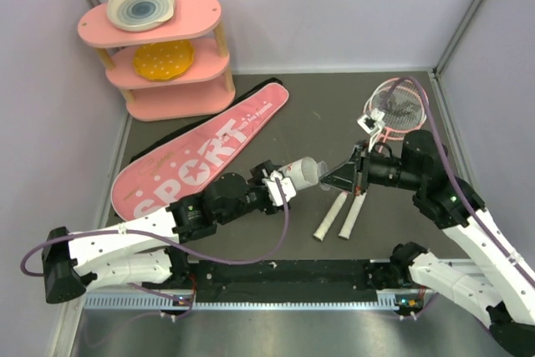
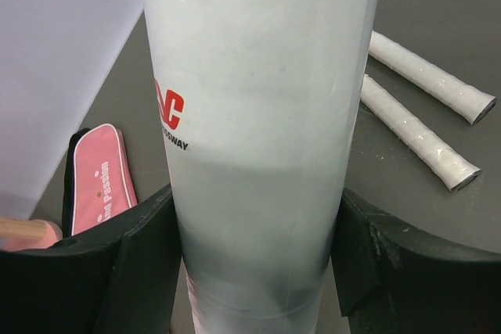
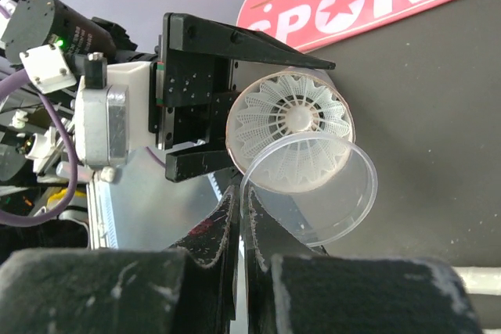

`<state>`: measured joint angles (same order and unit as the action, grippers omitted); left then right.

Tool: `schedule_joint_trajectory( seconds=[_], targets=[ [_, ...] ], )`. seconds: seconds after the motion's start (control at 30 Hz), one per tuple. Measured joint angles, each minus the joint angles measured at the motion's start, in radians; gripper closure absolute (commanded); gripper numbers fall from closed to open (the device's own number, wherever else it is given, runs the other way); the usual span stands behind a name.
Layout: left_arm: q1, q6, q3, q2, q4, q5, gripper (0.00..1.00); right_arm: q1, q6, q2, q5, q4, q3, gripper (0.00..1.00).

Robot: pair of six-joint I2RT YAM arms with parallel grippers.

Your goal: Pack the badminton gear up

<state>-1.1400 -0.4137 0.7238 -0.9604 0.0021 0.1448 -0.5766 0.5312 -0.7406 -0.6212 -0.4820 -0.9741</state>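
Observation:
My right gripper is holding the clear cap [image 1: 324, 173], which faces the tube's opening [image 1: 308, 172] with the white shuttlecock inside, and should next line it up and push it on until it seats.
My left gripper [image 1: 280, 183] is shut on the white tube [image 1: 298, 173], which it holds tilted above the table with its open mouth up and to the right. In the left wrist view the tube [image 2: 258, 115] fills the gap between the black fingers [image 2: 149, 263]. A white shuttlecock [image 3: 291, 119] sits inside the mouth. My right gripper [image 3: 241, 193] is shut on the rim of a clear round cap [image 3: 329, 201], tilted just in front of the mouth. Two pink rackets [image 1: 399, 106] lie at the right, white handles [image 1: 330, 216] toward me. The pink SPORT bag [image 1: 201, 160] lies flat at the left.
A pink three-tier shelf [image 1: 163, 48] with plates stands at the back left corner. Grey walls close in the table on the left, back and right. The racket handles [image 2: 427, 76] lie right below the two grippers.

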Motion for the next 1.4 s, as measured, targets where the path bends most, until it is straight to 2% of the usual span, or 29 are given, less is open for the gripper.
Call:
schedule_joint_trajectory(
  seconds=[0.3,1.4],
  targets=[
    [-0.002,-0.001,0.000,0.000,-0.002,0.000,0.81,-0.103,-0.025,-0.097,0.054,-0.019,-0.069,1.00],
    [-0.014,-0.012,0.000,0.001,-0.012,0.004,0.82,-0.128,-0.033,-0.183,0.031,0.002,-0.108,1.00]
  ],
)
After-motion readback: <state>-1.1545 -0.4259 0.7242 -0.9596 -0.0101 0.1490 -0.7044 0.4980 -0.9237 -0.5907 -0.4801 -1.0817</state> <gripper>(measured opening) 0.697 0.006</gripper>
